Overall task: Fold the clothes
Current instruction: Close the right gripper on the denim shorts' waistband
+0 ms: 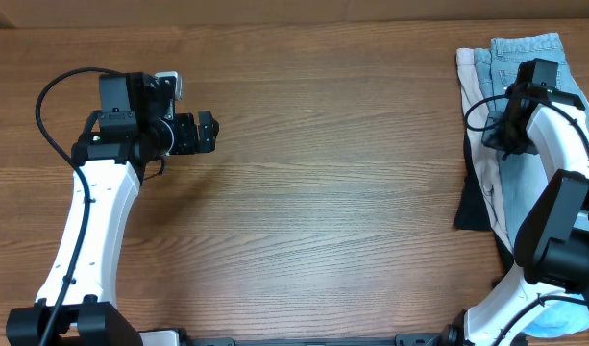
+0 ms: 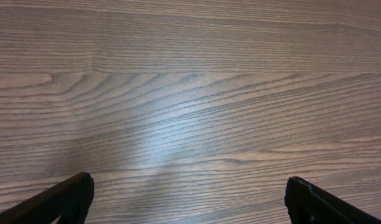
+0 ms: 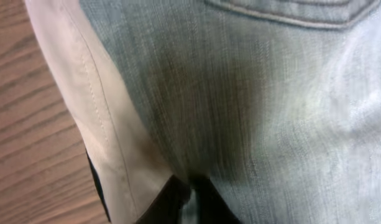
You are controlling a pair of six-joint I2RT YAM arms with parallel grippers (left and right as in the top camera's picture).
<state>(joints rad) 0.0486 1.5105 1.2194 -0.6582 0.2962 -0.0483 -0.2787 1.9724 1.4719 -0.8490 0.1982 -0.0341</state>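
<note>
The denim shorts [image 1: 508,72] are on the pile, too far away for my left gripper to reach. My right gripper should pull them to the clear wood [image 1: 337,163], then open near the shorts' waistband.
The clothes lie in a pile at the table's right edge. Faded light-blue denim shorts [image 1: 525,48] [image 3: 252,112] are on top, with a pocket seam at the upper edge of the right wrist view. Beige shorts [image 1: 486,183] [image 3: 103,124] stick out beneath them on the left, over a black garment [image 1: 472,207]. My right gripper [image 1: 536,69] [image 3: 193,199] presses down into the denim, its two fingers close together with a thin fold of denim pinched between them. My left gripper [image 1: 209,132] [image 2: 187,199] hovers wide open over bare wood at the far left, holding nothing.
A pale-blue garment [image 1: 563,317] shows at the bottom right corner by the right arm's base. The wooden table [image 1: 332,192] stretches between the two arms. The pile reaches the table's right edge.
</note>
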